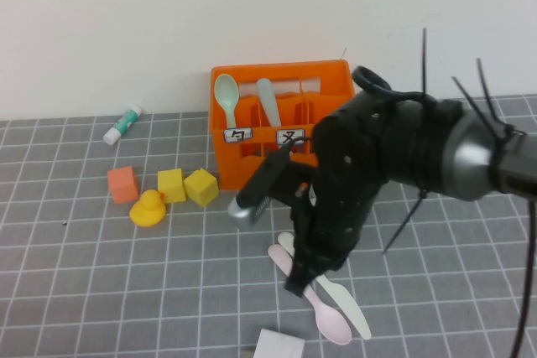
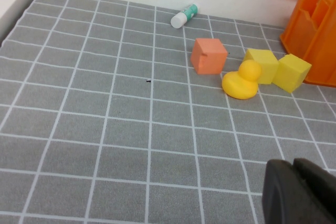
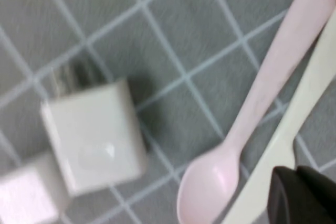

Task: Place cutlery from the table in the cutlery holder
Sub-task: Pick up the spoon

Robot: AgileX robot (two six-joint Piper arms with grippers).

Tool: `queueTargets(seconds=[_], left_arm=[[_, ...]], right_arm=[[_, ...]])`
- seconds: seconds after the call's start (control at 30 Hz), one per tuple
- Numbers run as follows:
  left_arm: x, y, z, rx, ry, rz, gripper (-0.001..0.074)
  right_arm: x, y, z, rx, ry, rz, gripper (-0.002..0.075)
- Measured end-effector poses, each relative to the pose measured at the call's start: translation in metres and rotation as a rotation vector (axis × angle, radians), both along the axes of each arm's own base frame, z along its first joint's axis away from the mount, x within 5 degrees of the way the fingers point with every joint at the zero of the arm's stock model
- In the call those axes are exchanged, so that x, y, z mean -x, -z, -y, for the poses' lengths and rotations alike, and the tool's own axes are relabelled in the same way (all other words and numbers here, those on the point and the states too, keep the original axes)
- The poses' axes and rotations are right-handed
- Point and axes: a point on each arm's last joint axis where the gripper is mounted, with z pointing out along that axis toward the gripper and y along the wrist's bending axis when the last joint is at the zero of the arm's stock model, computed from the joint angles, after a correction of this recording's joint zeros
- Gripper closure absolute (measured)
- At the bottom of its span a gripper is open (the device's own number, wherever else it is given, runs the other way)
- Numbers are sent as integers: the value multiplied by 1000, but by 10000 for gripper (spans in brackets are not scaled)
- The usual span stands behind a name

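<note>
The pale pink spoon's handle (image 3: 287, 45) has a gap (image 3: 296, 84) between it and the cream-white knife. My right gripper should keep going toward the spoon's handle until its fingers are on both sides of it.
The orange cutlery holder (image 1: 231, 165) stands at the back of the grey table (image 1: 101, 274). A mint green spoon (image 1: 226, 94) and a grey piece of cutlery with a rounded top (image 1: 268, 100) stand in it. The pale pink spoon (image 1: 331, 320) and the cream-white knife (image 1: 348, 303) lie side by side on the table near the front. My right gripper (image 1: 298, 282) hangs low over them. In the right wrist view its shut fingers (image 3: 302, 195) are just over the knife (image 3: 294, 124), beside the pink spoon (image 3: 273, 77). My left gripper (image 2: 294, 182) is shut and empty above bare table, out of the high view.
A white-green tube (image 1: 123, 124) lies at the back left. An orange cube (image 1: 122, 184), two yellow cubes (image 1: 171, 184) and a yellow duck (image 1: 148, 208) sit left of the holder. A white plug block (image 1: 278, 345) lies at the front edge, close to the spoon.
</note>
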Motion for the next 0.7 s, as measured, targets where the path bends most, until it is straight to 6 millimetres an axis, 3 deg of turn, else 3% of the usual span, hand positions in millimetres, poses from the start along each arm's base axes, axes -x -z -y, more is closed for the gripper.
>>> queueTargets(seconds=[0.13, 0.37, 0.5, 0.7], left_arm=[[0, 0, 0, 2, 0, 0, 736], [0, 0, 0, 2, -1, 0, 736], [0, 0, 0, 4, -1, 0, 736], [0, 0, 0, 4, -1, 0, 736]], right_arm=[[-7, 4, -9, -26, 80, -11, 689], [-16, 19, -17, -60, 186, -13, 378], [-18, 29, -19, -56, 200, -20, 335], [-19, 52, -21, -19, 221, -56, 347]])
